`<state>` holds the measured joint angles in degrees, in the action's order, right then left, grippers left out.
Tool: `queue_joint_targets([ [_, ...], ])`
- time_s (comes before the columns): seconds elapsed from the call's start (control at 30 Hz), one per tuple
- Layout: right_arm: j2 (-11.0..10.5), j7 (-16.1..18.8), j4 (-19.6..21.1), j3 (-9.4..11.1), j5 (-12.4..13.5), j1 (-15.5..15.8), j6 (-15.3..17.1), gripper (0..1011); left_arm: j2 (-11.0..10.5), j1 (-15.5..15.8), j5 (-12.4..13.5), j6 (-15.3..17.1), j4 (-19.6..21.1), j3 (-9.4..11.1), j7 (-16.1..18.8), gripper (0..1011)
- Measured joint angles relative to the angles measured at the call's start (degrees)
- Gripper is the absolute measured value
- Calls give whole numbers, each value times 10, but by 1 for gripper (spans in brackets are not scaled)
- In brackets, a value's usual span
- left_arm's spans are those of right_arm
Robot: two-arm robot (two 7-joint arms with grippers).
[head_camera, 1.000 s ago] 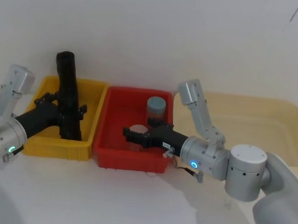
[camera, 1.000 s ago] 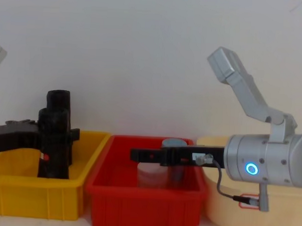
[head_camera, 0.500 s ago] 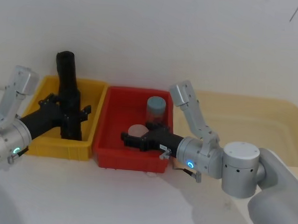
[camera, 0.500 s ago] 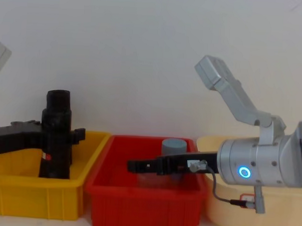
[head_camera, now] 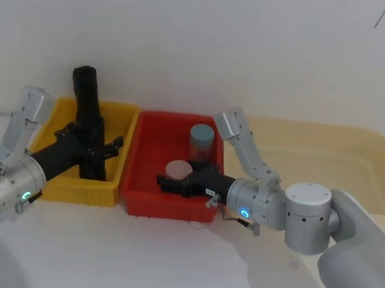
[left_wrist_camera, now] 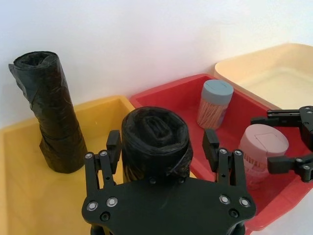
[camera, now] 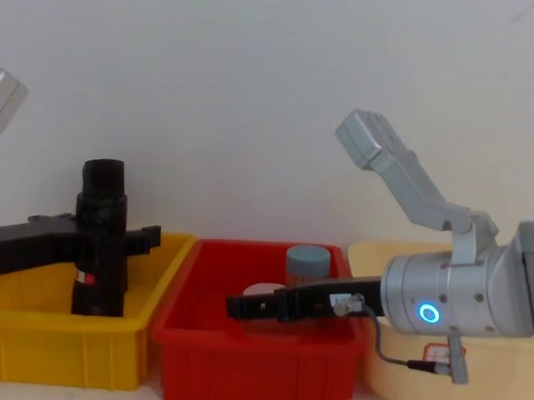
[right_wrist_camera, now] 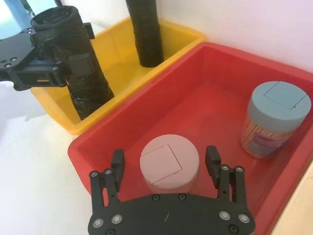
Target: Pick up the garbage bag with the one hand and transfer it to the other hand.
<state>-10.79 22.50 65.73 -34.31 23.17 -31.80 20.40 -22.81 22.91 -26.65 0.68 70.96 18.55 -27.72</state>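
The flap (right_wrist_camera: 162, 164) sits flush in the jar's lid, so the pink-lidded jar (right_wrist_camera: 171, 169) will rise in one piece, with its lid on and its flap closed, when the robot lifts it.
The garbage bag (left_wrist_camera: 155, 142) stands upright in the yellow bin (head_camera: 74, 192), its small red label (camera: 84, 279) facing the chest view. My left gripper (left_wrist_camera: 162, 144), on the arm with the green-teal ring, is open, one finger on each side of the bag with a small gap on one side. From the head it reaches into the bin around the bag (head_camera: 93, 157). My right gripper (right_wrist_camera: 165, 156), on the arm with the blue ring, hangs open low in the red bin (head_camera: 170, 204), its fingers on either side of a pink-lidded jar (right_wrist_camera: 168, 164).
A taller plain black roll (head_camera: 85, 90) stands at the back of the yellow bin. A blue-lidded jar (head_camera: 201, 141) stands in the red bin behind the pink one. A beige tub (head_camera: 321, 144) lies to the right of the red bin.
My left gripper has pushed farther forward around the bag. The right gripper has dropped lower into the red bin and slid left around the pink-lidded jar.
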Motion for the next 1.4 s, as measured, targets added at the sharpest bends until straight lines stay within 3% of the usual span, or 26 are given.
queue_joint_targets([
  [0.23, 0, 2, -3, -1, -4, -1, -1, 949, 1, -2, -2, 2, 4, 0, 2, 998],
  [0.6, 1, 4, -5, -2, -7, -3, -3, 664, 1, -4, -3, 4, 7, 1, 4, 739],
  [0.73, 1, 5, -5, -3, -8, -3, -3, 664, 1, -4, -3, 4, 8, 1, 4, 572],
  [0.8, 1, 5, -5, -3, -8, -3, -3, 664, 1, -4, -4, 4, 8, 1, 4, 535],
  [1.4, -2, 7, 9, 2, -9, 0, -8, 664, -3, -2, 8, 5, 23, 7, 7, 405],
])
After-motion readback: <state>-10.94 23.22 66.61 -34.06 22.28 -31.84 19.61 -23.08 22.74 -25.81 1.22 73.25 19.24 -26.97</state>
